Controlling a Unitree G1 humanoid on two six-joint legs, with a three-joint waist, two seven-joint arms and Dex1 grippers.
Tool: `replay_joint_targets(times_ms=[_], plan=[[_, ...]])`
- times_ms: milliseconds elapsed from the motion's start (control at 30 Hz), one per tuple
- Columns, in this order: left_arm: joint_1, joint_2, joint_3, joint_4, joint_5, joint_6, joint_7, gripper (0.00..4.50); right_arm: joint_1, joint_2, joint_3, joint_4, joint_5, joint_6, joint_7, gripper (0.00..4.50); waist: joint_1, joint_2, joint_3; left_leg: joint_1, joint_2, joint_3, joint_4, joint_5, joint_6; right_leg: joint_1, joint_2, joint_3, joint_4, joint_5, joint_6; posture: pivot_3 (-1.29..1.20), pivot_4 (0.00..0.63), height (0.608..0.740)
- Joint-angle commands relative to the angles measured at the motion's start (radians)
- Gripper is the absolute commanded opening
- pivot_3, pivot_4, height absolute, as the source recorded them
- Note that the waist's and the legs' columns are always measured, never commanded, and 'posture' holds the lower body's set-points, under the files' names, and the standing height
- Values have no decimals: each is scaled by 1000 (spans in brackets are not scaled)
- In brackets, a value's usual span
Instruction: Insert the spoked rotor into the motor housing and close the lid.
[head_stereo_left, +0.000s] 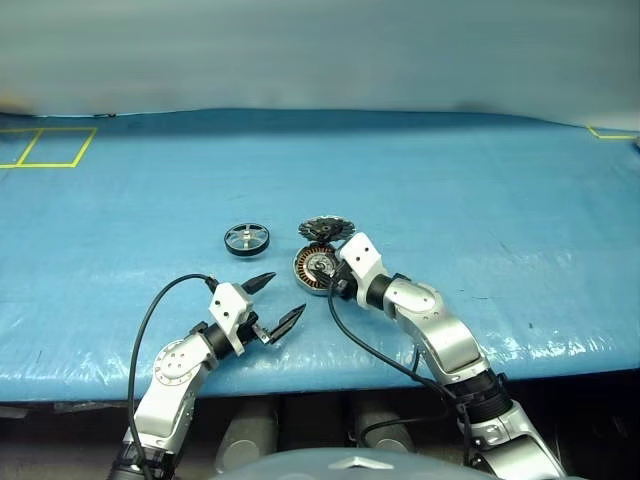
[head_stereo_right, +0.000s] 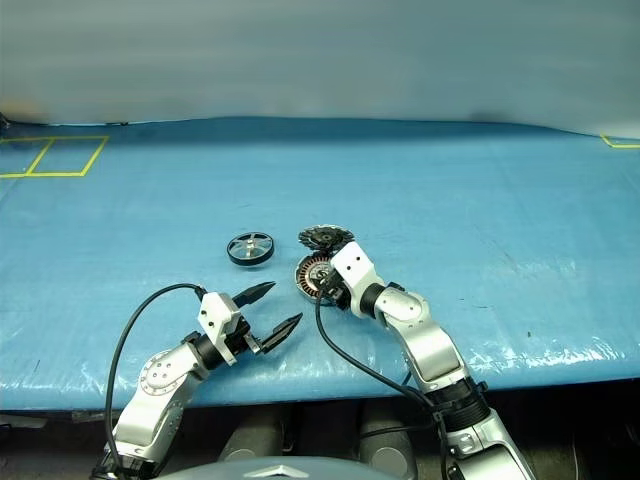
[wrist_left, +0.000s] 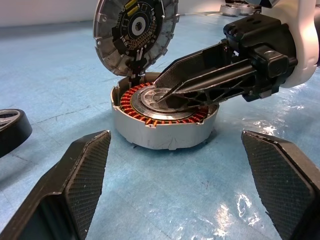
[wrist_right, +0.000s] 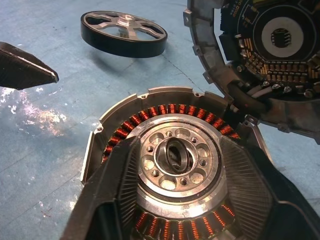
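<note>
The small ring (wrist_right: 183, 155) is sitting at a tilt in the hub's bore (wrist_right: 172, 157), so my right gripper should shut its fingers and push the ring flat before the spoked rotor goes in.
The spoked rotor (head_stereo_left: 246, 239) lies flat on the blue mat, to the left of the motor housing (head_stereo_left: 313, 268). Copper windings ring the housing's silver hub (wrist_right: 175, 157). The lid (head_stereo_left: 326, 229) stands tilted up at the housing's far edge, its circuit side facing the opening (wrist_left: 135, 32). My right gripper (head_stereo_left: 325, 270) reaches into the housing, its fingers (wrist_right: 120, 190) apart on either side of the hub with nothing gripped. My left gripper (head_stereo_left: 285, 295) hovers open and empty, nearer to me than the housing and slightly to its left.
Blue mat (head_stereo_left: 480, 200) covers the table, with its front edge just below both arms. Yellow tape squares (head_stereo_left: 45, 147) mark the far left corner. A black cable (head_stereo_left: 150, 320) loops from my left wrist.
</note>
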Motion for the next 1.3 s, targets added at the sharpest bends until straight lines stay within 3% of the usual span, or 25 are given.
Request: replay_joint_targets(times_ms=[33, 300, 400, 633, 1300], plan=[[-4, -1, 8, -10, -1, -19, 1, 4500, 4, 9, -12, -8, -14, -4, -25, 2846, 0, 0, 0, 0, 0, 0, 0, 0, 0, 0, 0, 0, 0, 0, 0, 0, 150, 740], [-1, 1, 12, 1, -4, -25, -6, 4500, 20, 24, -65, -67, 61, -18, -2, 2846, 1, 0, 0, 0, 0, 0, 0, 0, 0, 0, 0, 0, 0, 0, 0, 0, 150, 740], [-1, 0, 12, 3, -7, -26, -9, 4500, 19, 45, -92, -80, 97, -33, 2, 2265, 0, 0, 0, 0, 0, 0, 0, 0, 0, 0, 0, 0, 0, 0, 0, 0, 150, 740], [-3, 0, 5, -28, -6, -8, -3, 4500, 16, 49, -59, -24, 28, -67, -38, 21, -3, 0, 0, 0, 0, 0, 0, 0, 0, 0, 0, 0, 0, 0, 0, 0, 150, 740], [10, 9, -1, -62, -4, 13, -1, 4500, 5, 56, 14, 23, -9, -65, 22, 21, -11, 0, 0, 0, 0, 0, 0, 0, 0, 0, 1, 0, 1, 0, 0, 0, 150, 740]])
